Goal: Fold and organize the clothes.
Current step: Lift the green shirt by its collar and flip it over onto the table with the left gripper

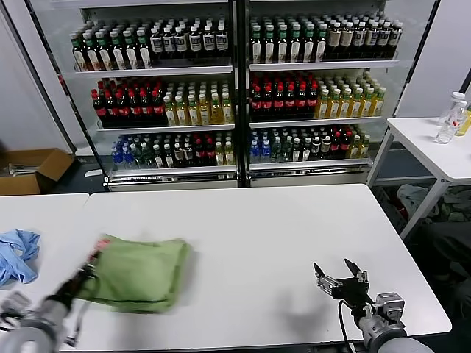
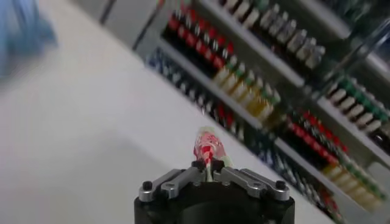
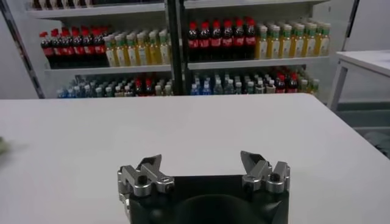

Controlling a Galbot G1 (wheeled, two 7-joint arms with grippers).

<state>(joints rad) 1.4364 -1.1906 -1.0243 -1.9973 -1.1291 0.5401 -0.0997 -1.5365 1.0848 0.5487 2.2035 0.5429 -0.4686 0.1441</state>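
Next, my left gripper swings the light green shirt (image 1: 141, 273), which lies far from my open right gripper, to the table's middle (image 1: 232, 257) so my right gripper can take it.
The light green shirt (image 1: 140, 272) lies folded into a rough rectangle on the left half of the white table (image 1: 280, 228). My left gripper (image 1: 87, 273) is at the shirt's left edge, shut on a pinch of the cloth. In the left wrist view the jaws (image 2: 207, 165) clamp a fold showing the red and white print (image 2: 207, 146). My right gripper (image 1: 341, 276) is open and empty above the table's front right part, well apart from the shirt; the right wrist view shows its fingers (image 3: 201, 167) spread over bare table.
A light blue cloth (image 1: 16, 254) lies on the left table next to the shirt. Drink coolers (image 1: 235, 88) stand behind the table. A smaller white table with bottles (image 1: 450, 121) is at the far right. A cardboard box (image 1: 29, 169) sits on the floor at the left.
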